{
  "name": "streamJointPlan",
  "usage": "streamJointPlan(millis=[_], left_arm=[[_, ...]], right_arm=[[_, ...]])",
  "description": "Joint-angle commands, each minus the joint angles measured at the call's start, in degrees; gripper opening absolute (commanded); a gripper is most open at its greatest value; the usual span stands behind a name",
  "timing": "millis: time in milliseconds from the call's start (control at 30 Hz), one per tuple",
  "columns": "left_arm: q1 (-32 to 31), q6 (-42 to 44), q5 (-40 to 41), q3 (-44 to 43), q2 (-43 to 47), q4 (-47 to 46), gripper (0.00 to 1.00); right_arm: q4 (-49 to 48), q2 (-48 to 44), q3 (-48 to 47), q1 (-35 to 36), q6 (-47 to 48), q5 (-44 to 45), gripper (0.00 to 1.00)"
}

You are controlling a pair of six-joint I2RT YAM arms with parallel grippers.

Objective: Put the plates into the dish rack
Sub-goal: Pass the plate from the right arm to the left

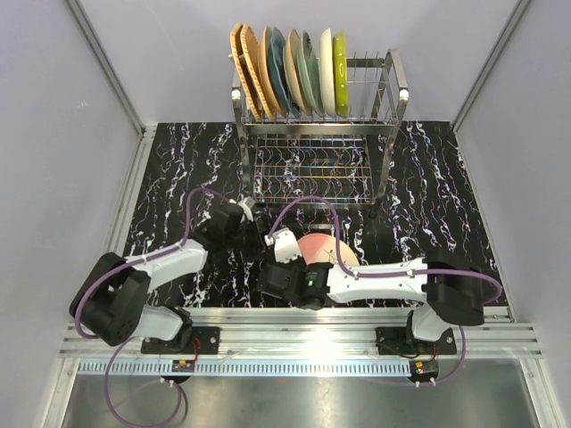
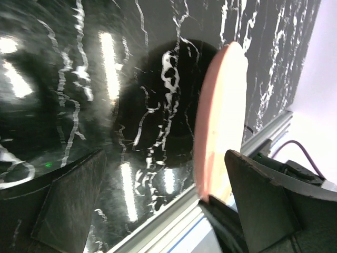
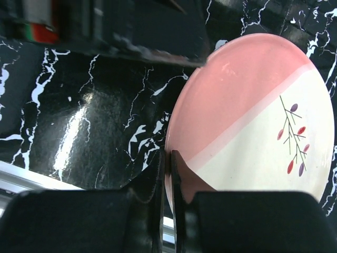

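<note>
The plate tilts from where my right gripper pinches its rim (image 3: 169,158), so next I grip the pink edge (image 1: 305,242) with my left gripper and steady the plate before it goes upright.
A pink-edged cream plate with a twig print (image 1: 332,252) is held on edge above the black marble table. My right gripper (image 1: 298,256) is shut on its rim; in the right wrist view the fingers (image 3: 171,179) pinch the plate's (image 3: 253,121) lower left edge. My left gripper (image 1: 260,234) is open just left of the plate. In the left wrist view the plate (image 2: 221,116) stands edge-on near the right finger (image 2: 268,205), not gripped. The dish rack (image 1: 393,107) stands at the back with several plates (image 1: 285,71) upright in its top tines.
The rack's right end slots (image 1: 368,85) hold no plates, and its lower grid shelf (image 1: 312,169) is bare. The aluminium rail (image 1: 294,334) runs along the table's near edge, close under both grippers. Grey walls close in both sides.
</note>
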State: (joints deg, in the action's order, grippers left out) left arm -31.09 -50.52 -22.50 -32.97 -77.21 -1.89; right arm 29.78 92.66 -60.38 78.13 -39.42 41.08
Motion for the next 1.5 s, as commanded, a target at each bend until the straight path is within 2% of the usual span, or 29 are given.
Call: streamJointPlan(millis=[0, 167, 267, 433, 467, 533, 633, 733, 800, 900, 1133, 1433, 1467], left_arm=[[-1.2, -2.7, -1.8, -2.4, -1.3, -6.3, 0.99], [-3.3, -5.5, -2.8, -2.5, -3.5, -9.9, 0.99], [-5.6, -5.9, -0.5, -2.6, -4.7, -10.1, 0.98], [-7.5, -9.8, -2.5, -1.3, -8.4, -16.3, 0.91], [-7.7, -10.3, -3.2, -1.2, -8.9, -17.2, 0.86], [-8.5, -11.9, -3.7, -1.1, -9.7, -19.5, 0.83], [-9.6, -13.1, -4.7, -1.9, -10.9, -21.2, 0.71], [-10.2, -13.4, -5.2, -2.7, -11.5, -21.4, 0.57], [-10.2, -13.7, -5.4, -2.9, -11.5, -21.6, 0.44], [-10.3, -14.2, -6.1, -3.1, -11.5, -21.7, 0.31], [-10.3, -16.2, -7.5, -3.0, -10.9, -23.1, 0.18], [-10.3, -13.1, -5.5, -6.0, -10.4, -17.0, 0.06], [-10.3, -13.0, -5.5, -6.2, -10.4, -16.9, 0.04]], right_arm=[[-4.6, -3.3, -0.9, 1.2, -0.9, 1.5, 0.0], [-6.3, -5.1, -0.6, 2.2, 0.0, 1.9, 0.0], [-7.4, -6.3, -0.3, 2.3, 0.0, 1.6, 0.0], [-8.9, -8.0, 0.6, 2.6, 1.0, 1.7, 0.0], [-9.5, -8.1, 0.8, 2.6, 1.0, 1.5, 0.0], [-9.8, -8.5, 1.5, 2.6, 1.2, 1.5, 0.0], [-10.4, -8.5, 2.1, 2.8, 1.2, 1.0, 0.0], [-10.7, -8.3, 2.4, 3.2, 1.0, 1.3, 0.0], [-10.9, -8.3, 2.6, 3.3, 1.0, 1.3, 0.0], [-11.1, -8.0, 2.9, 3.3, 1.3, 1.5, 0.0], [-10.8, -7.9, 3.1, 3.4, 2.0, 1.5, 0.01], [-8.4, -9.8, 4.5, 4.0, 1.1, 3.1, 0.36], [-8.5, -9.8, 4.7, 4.1, 1.0, 3.1, 0.43]])
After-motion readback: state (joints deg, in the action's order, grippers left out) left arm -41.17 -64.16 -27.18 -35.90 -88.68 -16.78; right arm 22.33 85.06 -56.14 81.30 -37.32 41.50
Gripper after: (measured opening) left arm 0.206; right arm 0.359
